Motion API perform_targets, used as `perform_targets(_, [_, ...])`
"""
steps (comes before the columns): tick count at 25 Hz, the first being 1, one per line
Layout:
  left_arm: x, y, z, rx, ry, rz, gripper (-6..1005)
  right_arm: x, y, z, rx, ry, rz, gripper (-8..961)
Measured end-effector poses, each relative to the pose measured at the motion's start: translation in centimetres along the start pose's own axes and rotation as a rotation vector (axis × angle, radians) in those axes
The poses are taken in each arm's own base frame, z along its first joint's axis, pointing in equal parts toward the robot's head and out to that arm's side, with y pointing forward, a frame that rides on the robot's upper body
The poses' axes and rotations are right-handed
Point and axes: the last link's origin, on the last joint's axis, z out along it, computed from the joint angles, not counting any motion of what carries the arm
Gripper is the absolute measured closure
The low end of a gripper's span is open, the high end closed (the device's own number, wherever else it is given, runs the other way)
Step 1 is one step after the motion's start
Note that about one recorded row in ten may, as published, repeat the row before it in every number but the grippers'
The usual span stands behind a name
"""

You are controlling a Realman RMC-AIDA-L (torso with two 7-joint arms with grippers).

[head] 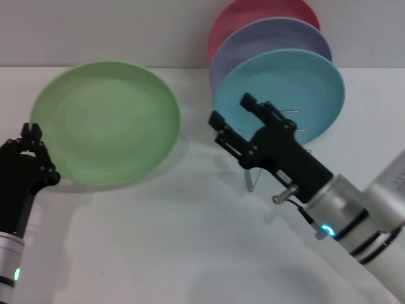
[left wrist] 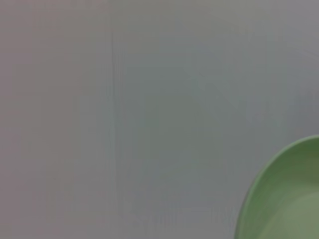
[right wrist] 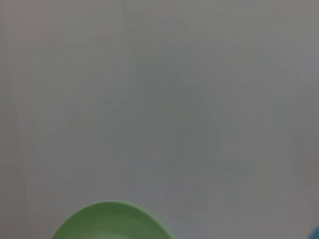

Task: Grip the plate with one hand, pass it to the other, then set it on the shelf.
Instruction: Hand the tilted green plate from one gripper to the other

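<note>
My right gripper should continue toward the light-green plate, since its open fingers face the plate's free rim, and close once the plate's rim sits between them.
My left gripper holds the light-green plate tilted above the white table at the left. Its rim also shows in the left wrist view and in the right wrist view. My left gripper is at the plate's near-left edge, right beside the rim. My right gripper is open and empty in the middle, its jaws pointing toward the green plate, just in front of the silver wire shelf. Most of the shelf is hidden by the right gripper and the plates standing in it.
A turquoise plate, a lavender plate and a pink plate stand upright in the shelf at the back right. The white table spreads toward the front. A pale wall is behind.
</note>
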Motion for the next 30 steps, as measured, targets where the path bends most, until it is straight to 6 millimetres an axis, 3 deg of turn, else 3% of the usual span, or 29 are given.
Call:
perform_targets(11, [0.7,2.5,-0.2,0.035,0.001,0.094,930,0.9,0.2,3.8,0.039,0.136,-0.032,211])
perform_targets(30, [1.2,3.8,-0.2,0.064,-0.021,0.124,926,1.3,0.6,6.2,0.012,0.219,-0.081,220])
